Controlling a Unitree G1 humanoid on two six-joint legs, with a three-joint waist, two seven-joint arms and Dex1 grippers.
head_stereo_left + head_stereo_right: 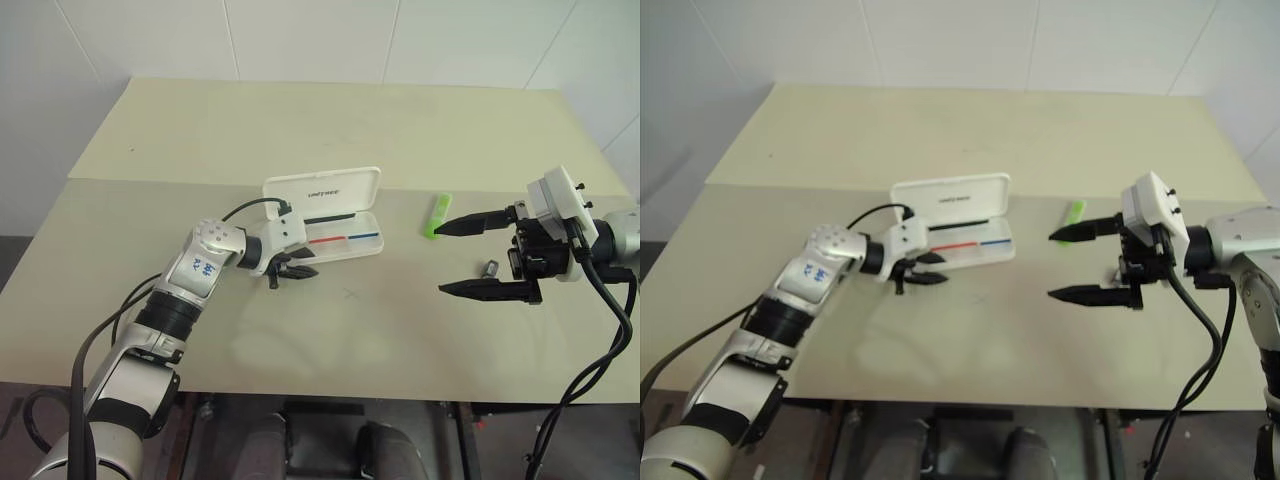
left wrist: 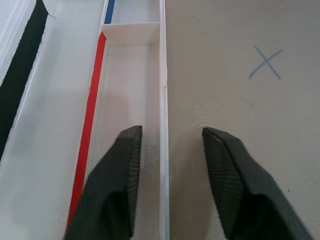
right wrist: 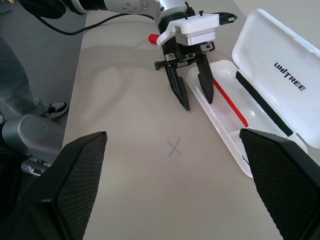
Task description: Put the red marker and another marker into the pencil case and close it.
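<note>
I expect the lime-green marker [image 1: 438, 216] to lie flat in the front compartment when I lower it, because the red line [image 1: 327, 239] edges a divider along the tray.
The white pencil case [image 1: 322, 188] lies open at mid-table, lid tipped back, with a red and blue line in its tray [image 2: 125, 75]. My left gripper [image 1: 305, 268] straddles the tray's front wall near its left end. One finger [image 2: 127, 165] is inside the tray and the other is outside on the table, with gaps on both sides of the wall. A red tip [image 3: 150, 37], seemingly the red marker's cap end, pokes out on the table behind that gripper. The lime-green marker [image 1: 437, 215] lies right of the case. My right gripper [image 1: 441, 258] hangs wide open beside it, holding nothing.
A blue X mark [image 1: 350, 293] is drawn on the table in front of the case. A small grey object [image 1: 490, 268] sits on the table below the right gripper. A person's leg and shoe [image 3: 55, 107] stand beside the table's front edge.
</note>
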